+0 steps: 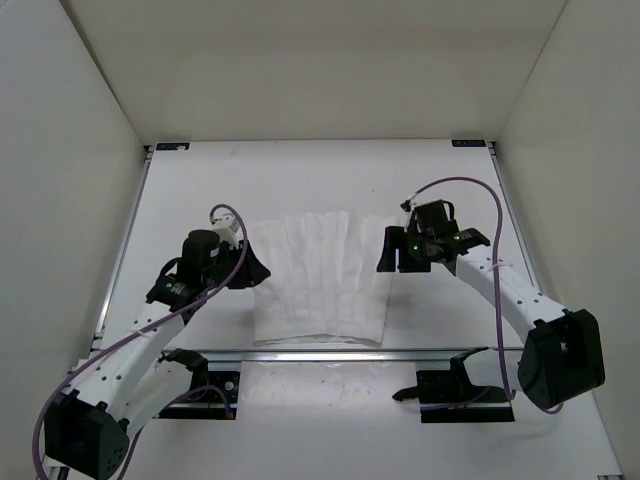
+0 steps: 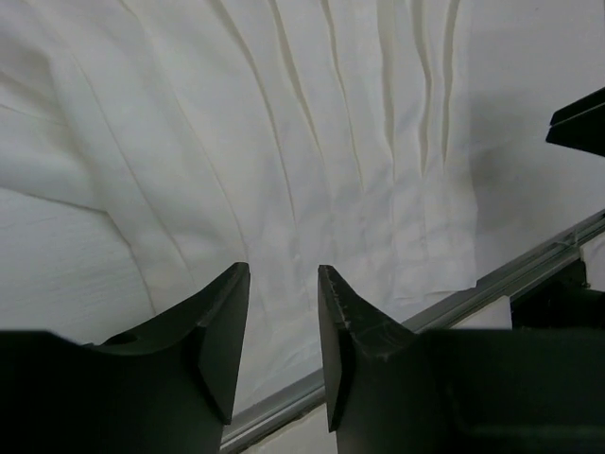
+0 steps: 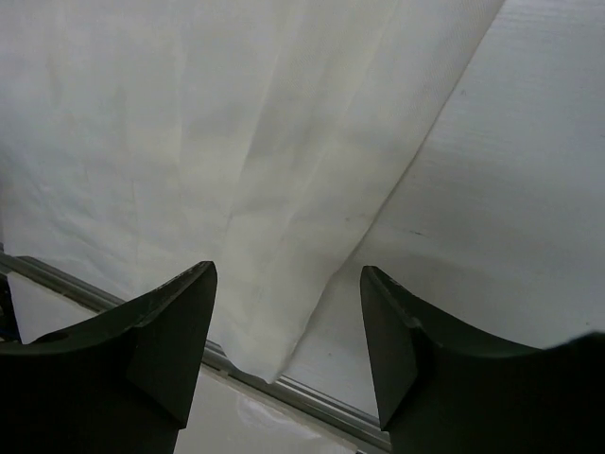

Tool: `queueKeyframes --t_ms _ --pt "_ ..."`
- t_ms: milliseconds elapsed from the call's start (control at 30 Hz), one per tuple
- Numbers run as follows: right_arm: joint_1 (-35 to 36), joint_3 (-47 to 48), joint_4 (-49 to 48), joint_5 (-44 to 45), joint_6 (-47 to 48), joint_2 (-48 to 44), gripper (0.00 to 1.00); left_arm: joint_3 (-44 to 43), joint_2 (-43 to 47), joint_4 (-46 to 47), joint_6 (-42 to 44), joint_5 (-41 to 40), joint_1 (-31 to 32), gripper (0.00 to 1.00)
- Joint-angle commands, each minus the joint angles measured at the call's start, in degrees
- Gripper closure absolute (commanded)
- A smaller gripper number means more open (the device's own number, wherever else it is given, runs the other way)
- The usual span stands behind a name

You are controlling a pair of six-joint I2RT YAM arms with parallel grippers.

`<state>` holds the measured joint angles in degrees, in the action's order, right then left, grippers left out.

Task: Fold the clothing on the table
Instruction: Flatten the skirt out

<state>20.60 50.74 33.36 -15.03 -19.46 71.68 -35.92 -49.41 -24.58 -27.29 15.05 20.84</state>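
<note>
I should lift the garment's near corners [image 1: 258,341] with my left gripper and my right gripper and spread it out before folding, because creases run down the garment [image 1: 318,238] from its far edge.
The clothing [image 1: 318,280] is a thin white pleated garment lying flat in the middle of the table [image 1: 330,180], its near edge along the front rail. My left gripper [image 1: 250,268] hovers at the garment's left edge with its jaws open and nothing between them; its wrist view shows the pleated cloth [image 2: 312,161] below the gripper [image 2: 284,284]. At the right edge my right gripper [image 1: 392,252] stands open and empty. In the right wrist view the gripper [image 3: 288,284] straddles the cloth's right border [image 3: 284,189] above its near corner.
A metal rail [image 1: 420,352] runs along the table's near edge, seen also as the rail [image 2: 529,270] and the rail [image 3: 312,392] in the wrist views. White enclosure walls [image 1: 60,150] close in both sides and the back. Black arm bases [image 1: 455,395] sit in front of the rail.
</note>
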Motion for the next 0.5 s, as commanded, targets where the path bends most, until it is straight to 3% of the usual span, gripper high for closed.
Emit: queueKeyframes --t_ms 0,167,300,467 --pt "1.5 0.7 -0.4 1.7 -0.7 -1.2 0.4 1.3 2.5 -1.0 1.4 1.2 -0.3 0.55" --pt "6.7 -3.8 2.6 6.8 -4.9 -3.9 0.38 3.5 4.4 -1.7 0.3 0.8 1.6 0.74" --pt "10.5 -10.0 1.0 7.1 -9.9 -5.8 0.37 9.5 6.8 -0.5 -4.0 -4.5 8.0 0.64" --pt "13.7 -14.6 -3.0 4.9 -13.5 -7.1 0.36 12.7 6.8 -0.6 -5.5 -5.5 8.3 0.58"
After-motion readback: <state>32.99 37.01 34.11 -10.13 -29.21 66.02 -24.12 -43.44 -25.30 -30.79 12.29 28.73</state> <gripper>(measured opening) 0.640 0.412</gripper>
